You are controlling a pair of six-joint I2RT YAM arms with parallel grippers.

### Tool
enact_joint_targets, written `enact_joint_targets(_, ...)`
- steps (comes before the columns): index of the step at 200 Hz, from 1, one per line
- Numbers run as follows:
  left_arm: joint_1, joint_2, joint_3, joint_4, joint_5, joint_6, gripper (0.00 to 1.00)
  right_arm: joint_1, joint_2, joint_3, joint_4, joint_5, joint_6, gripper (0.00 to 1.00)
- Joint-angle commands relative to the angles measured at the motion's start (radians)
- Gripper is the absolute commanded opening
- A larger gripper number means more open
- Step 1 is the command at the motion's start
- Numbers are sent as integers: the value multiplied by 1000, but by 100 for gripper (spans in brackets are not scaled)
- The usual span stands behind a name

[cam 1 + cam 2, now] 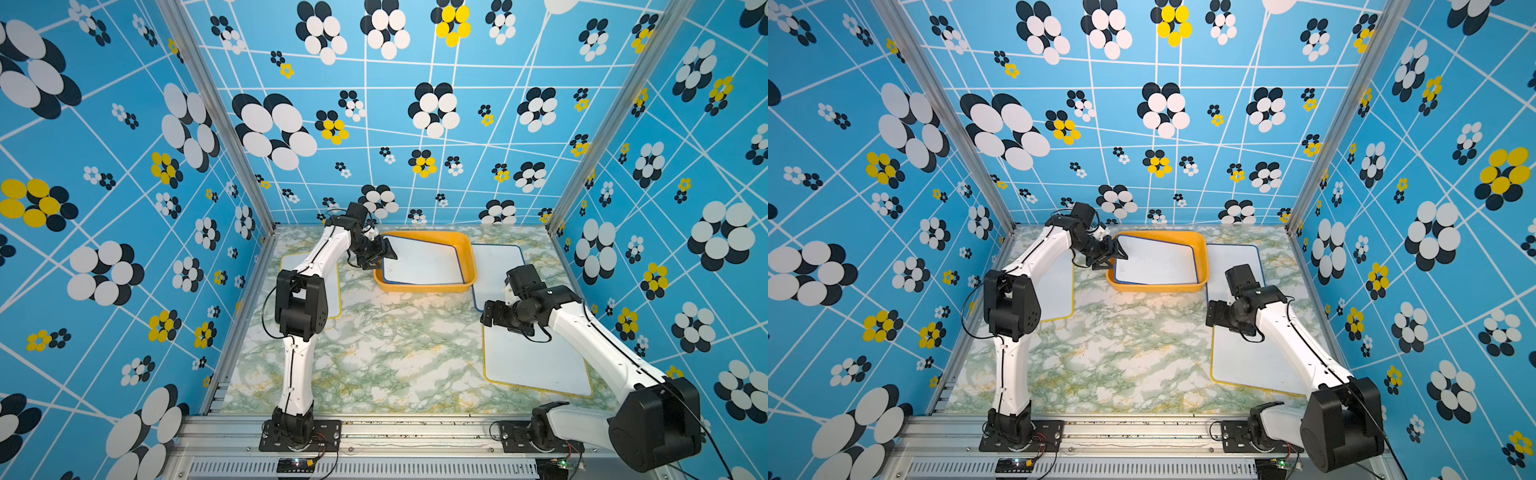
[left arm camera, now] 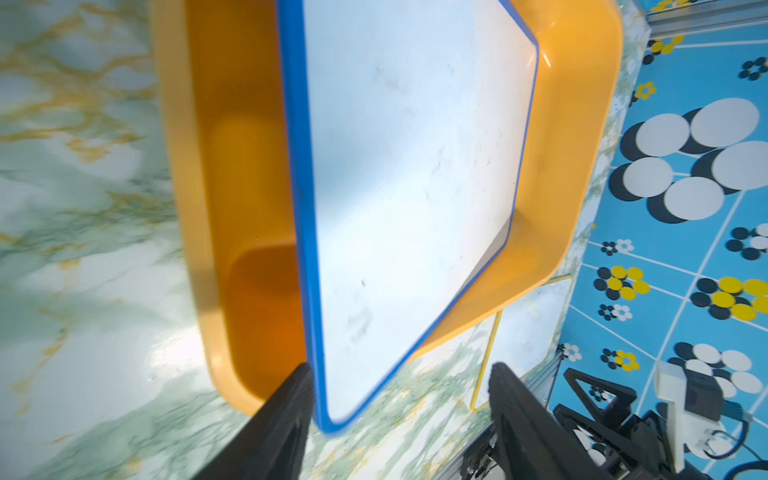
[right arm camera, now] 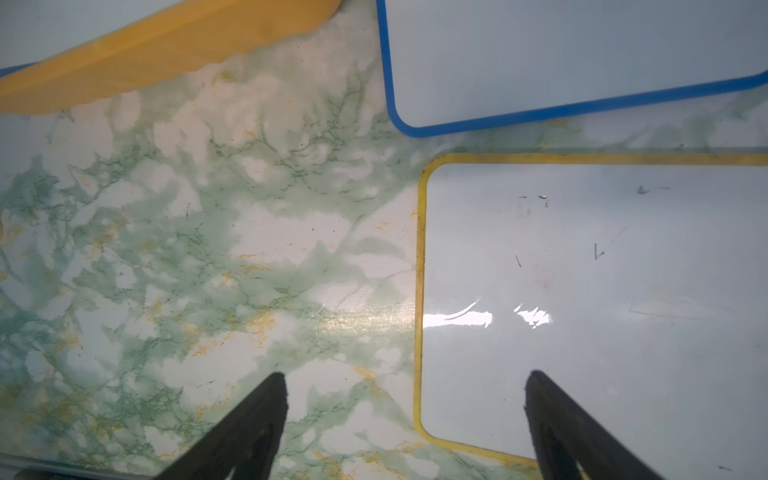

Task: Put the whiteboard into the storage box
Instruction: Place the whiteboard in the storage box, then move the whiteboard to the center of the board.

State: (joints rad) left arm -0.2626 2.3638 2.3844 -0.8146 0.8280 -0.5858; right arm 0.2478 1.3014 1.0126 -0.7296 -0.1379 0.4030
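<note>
The blue-framed whiteboard's lower end is inside the storage box, so my left gripper should go on opening and moving away until the whiteboard's raised end comes to rest inside.
The storage box is an orange-yellow tub at the back of the table. A blue-framed whiteboard lies tilted in it, its left end raised above the rim. One corner of the board pokes out past the box rim. My left gripper is at that corner, jaws apart, with one finger beside the board's edge. My right gripper hangs open over the corner of a yellow-framed whiteboard, holding nothing.
Another blue-framed whiteboard lies flat to the right of the box. A second yellow-framed board lies under the left arm. Patterned walls close in the table on three sides.
</note>
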Motion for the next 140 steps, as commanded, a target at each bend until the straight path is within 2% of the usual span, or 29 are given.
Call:
enact_joint_targets(1,-9,-34,-81,-10,15,16,0,-6,-11,-1,-31,15,-12,90)
enact_joint_targets(34,-9,-142,-334,154,47,-30,0,-5,-15,-9,-31,7,-9,90)
enact_joint_targets(63,-1,-190,-491,249,59,-60,0,-5,-20,-14,-36,4,-5,90)
enact_joint_targets(120,13,-204,-592,299,91,-73,0,-6,-38,-25,-39,0,4,90)
enact_joint_targets(140,15,-194,-585,297,76,-69,12,-6,-31,-28,-43,-6,10,91)
